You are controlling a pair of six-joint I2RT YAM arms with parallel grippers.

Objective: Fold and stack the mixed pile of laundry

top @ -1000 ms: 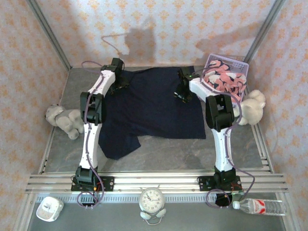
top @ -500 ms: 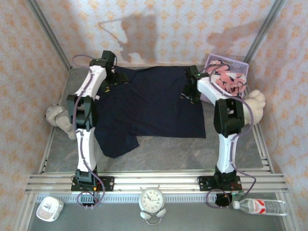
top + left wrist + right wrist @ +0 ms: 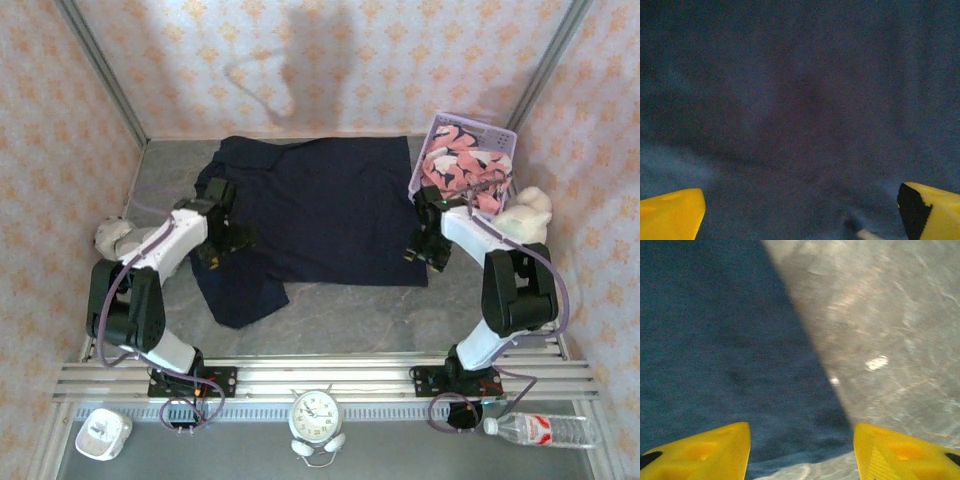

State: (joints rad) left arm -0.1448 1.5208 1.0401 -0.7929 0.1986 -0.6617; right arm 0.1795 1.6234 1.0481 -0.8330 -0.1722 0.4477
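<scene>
My gripper will make the sleeve [image 3: 240,302] trail along and fold in when I lift, because the sleeve lies limp past the near edge of the dark navy garment [image 3: 345,283].
The dark navy garment [image 3: 320,210] lies spread flat in the middle of the grey table, one sleeve trailing toward the near left. My left gripper [image 3: 225,243] hovers low over its left side; in the left wrist view the gripper [image 3: 800,220] is open, yellow fingertips [image 3: 670,215] wide apart with navy cloth [image 3: 800,100] under them. My right gripper [image 3: 422,250] is at the garment's near right corner, open [image 3: 800,450], with that corner of cloth [image 3: 730,340] between its fingers [image 3: 905,450]. The salmon-pink printed garment [image 3: 458,168] lies bunched in the lavender basket [image 3: 505,133].
A plush toy [image 3: 128,245] sits at the table's left edge and another [image 3: 525,213] at the right edge beside the basket. Bare grey table [image 3: 380,320] runs along the near side. A clock [image 3: 317,415], a water bottle [image 3: 540,430] and a white device [image 3: 103,435] lie beyond the front rail.
Both arms have drawn back from the garment's far edge toward the near side, the left to its left side, the right to its near right corner. The navy garment stays flat.
</scene>
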